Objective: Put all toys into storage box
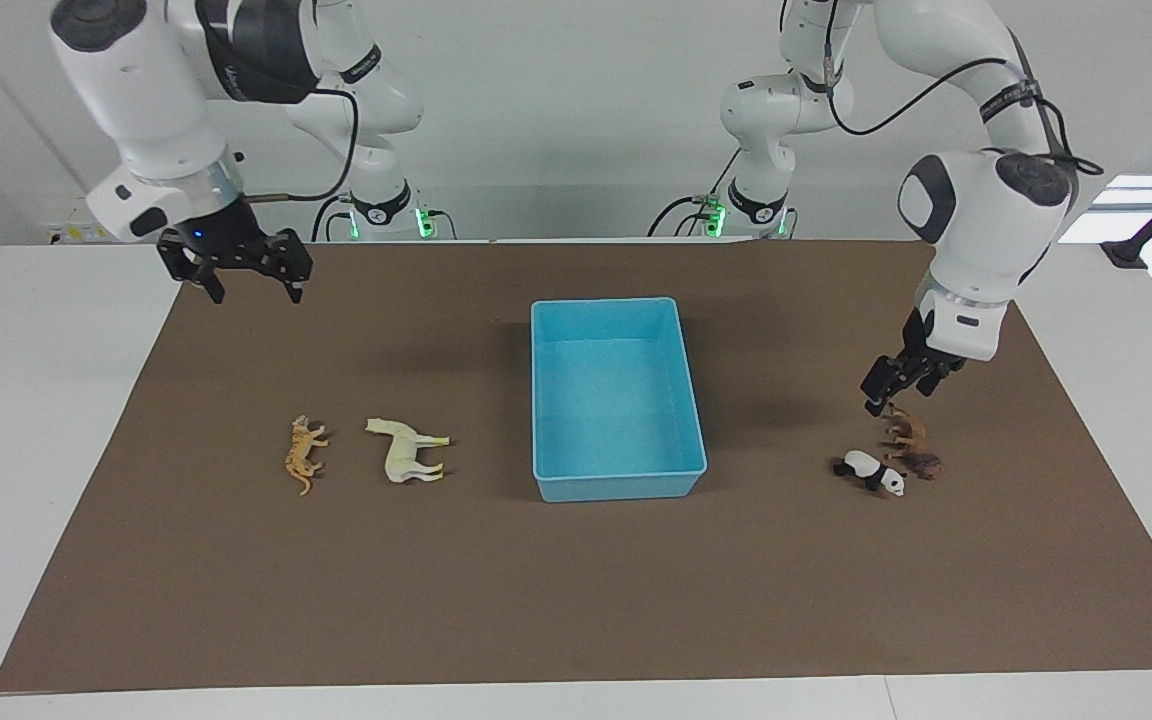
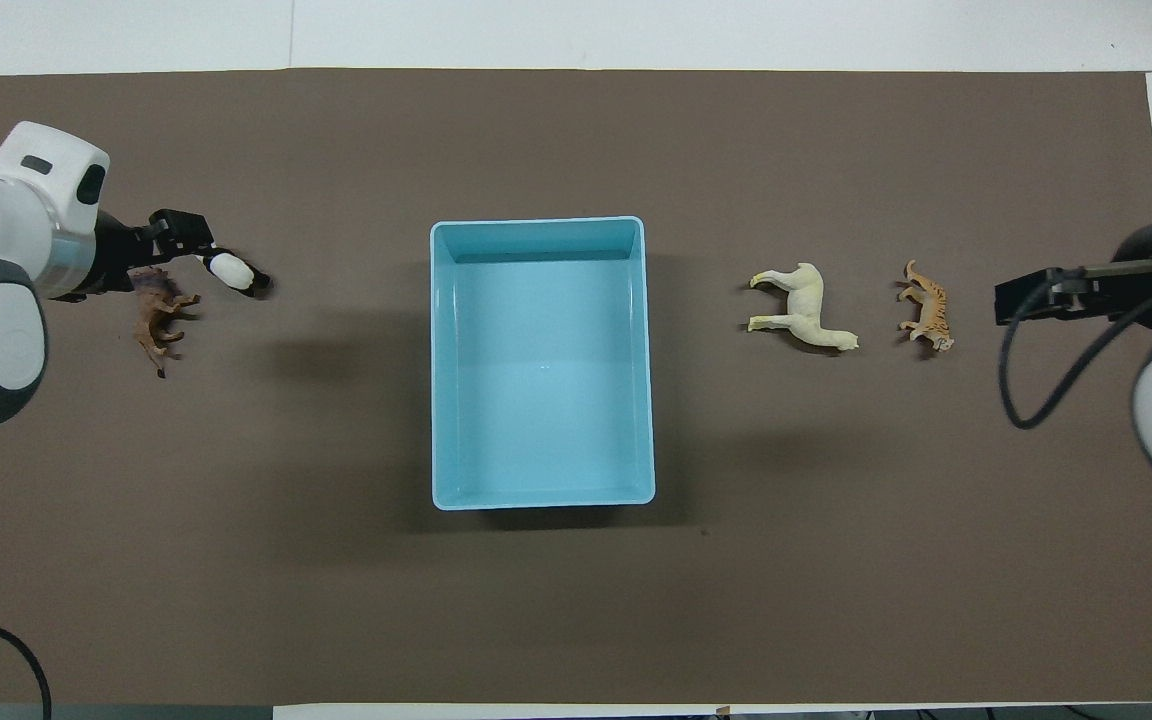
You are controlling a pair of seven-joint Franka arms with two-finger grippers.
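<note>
The panda [image 1: 871,472] is lying clear of the lion and within reach of my left gripper's open fingers, so my left gripper keeps going down toward its white middle [image 1: 861,463] until the fingers are on both sides of it.
The light blue storage box [image 1: 619,487] stands empty mid-table, also in the overhead view [image 2: 542,500]. The tiger [image 1: 304,455] [image 2: 926,305] and the cream horse [image 1: 406,450] [image 2: 804,308] lie on their sides toward the right arm's end. The lion [image 1: 911,440] [image 2: 158,320] and the panda [image 1: 871,470] [image 2: 234,272] lie close together toward the left arm's end, the panda a little farther from the robots. My left gripper [image 1: 901,392] [image 2: 168,250] is open, raised well above the lion and the panda, holding nothing. My right gripper [image 1: 254,280] [image 2: 1031,295] is open and empty, raised beside the tiger.
A brown mat [image 1: 576,600] covers the table's working area, and everything lies on it. Bare white table shows past the mat's edges at both ends. Cables hang from both arms.
</note>
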